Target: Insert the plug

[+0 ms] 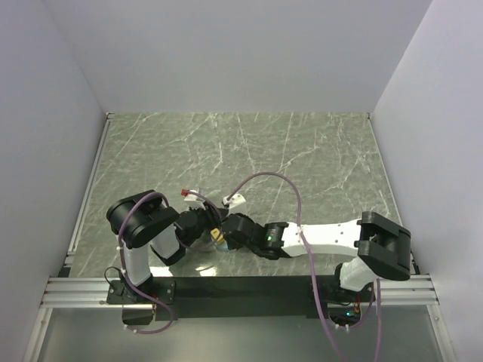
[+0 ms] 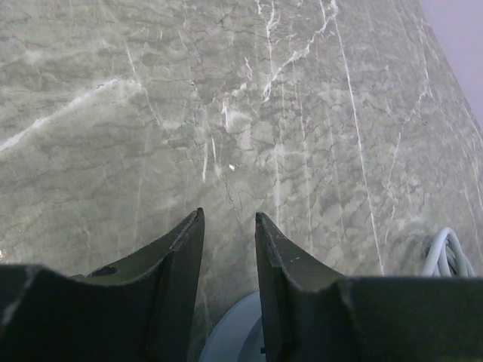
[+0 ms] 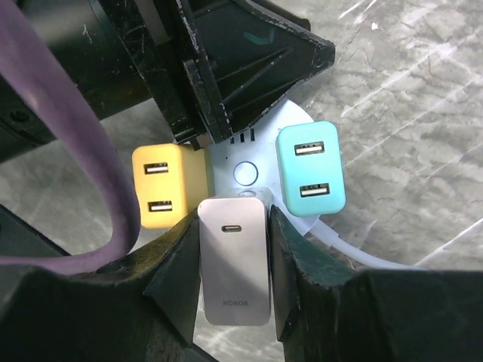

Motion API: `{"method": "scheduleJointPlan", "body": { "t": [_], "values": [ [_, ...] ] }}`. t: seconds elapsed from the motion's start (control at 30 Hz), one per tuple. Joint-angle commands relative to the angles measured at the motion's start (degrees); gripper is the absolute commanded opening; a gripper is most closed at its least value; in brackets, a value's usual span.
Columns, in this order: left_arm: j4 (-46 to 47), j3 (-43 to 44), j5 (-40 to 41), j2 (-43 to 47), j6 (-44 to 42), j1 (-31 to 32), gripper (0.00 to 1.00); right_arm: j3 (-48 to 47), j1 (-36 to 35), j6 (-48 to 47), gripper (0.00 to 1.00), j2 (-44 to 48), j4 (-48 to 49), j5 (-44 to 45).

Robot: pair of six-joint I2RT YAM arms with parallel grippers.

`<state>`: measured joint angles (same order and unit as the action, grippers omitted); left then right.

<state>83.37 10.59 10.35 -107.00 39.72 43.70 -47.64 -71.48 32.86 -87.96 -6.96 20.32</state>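
The HONOR charger plug point(image 3: 235, 256) sits in the power strip. My right gripper goes on carrying both by this plug until the power strip reaches the open marble point(image 1: 250, 162) farther outward.
A white HONOR charger plug point(image 3: 234, 256) sits between the fingers of my right gripper point(image 3: 234, 222), which is shut on it. Its front end is at the rim of a round white power strip point(image 3: 226, 154), just below the strip's round button. A yellow charger point(image 3: 167, 185) and a teal charger point(image 3: 311, 170) are plugged into the strip. My left gripper point(image 2: 229, 215) has its jaws narrowly apart above the strip point(image 2: 234, 332), with nothing between them; its black fingers point(image 3: 226, 68) show in the right wrist view. In the top view both grippers point(image 1: 204, 226) point(image 1: 226, 230) meet near the front middle.
The strip's white cable point(image 3: 355, 253) runs off to the right and also shows in the left wrist view point(image 2: 447, 253). A purple cable point(image 1: 290, 188) loops over the marble table point(image 1: 302, 151). A small white piece point(image 1: 235, 200) and a red-tipped piece point(image 1: 189, 194) are mounted on the grippers.
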Motion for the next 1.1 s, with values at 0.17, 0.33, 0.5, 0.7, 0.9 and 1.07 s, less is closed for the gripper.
{"method": "scheduleJointPlan", "body": {
  "t": [0.17,0.33,0.5,0.7,0.9,1.07],
  "values": [
    [-3.04,-1.54,-1.56,-3.12,-1.14,1.03,0.38,10.11,-6.65,16.52,0.0,-11.61,0.1,-10.64],
    [-2.87,-2.5,0.54,-1.21,-1.58,0.95,0.44,9.32,-5.43,15.48,0.0,-14.17,-1.11,-9.08],
    [-13.8,-1.55,5.9,9.07,-3.77,0.42,0.55,6.16,-1.39,13.11,0.0,-14.6,-4.02,-5.38],
    [-28.96,1.54,13.73,23.93,-4.92,-1.51,0.64,3.16,6.43,9.51,0.0,-13.47,-5.26,-0.02],
    [-29.86,-0.04,15.23,27.11,-4.13,-3.09,0.66,1.76,11.8,5.9,0.0,-12.84,-4.47,4.29],
    [-26.86,-1.71,12.33,25.18,-3.07,-3.71,0.66,1.23,16.63,4.93,0.0,-13.38,-4.03,7.37]
  ]
}}
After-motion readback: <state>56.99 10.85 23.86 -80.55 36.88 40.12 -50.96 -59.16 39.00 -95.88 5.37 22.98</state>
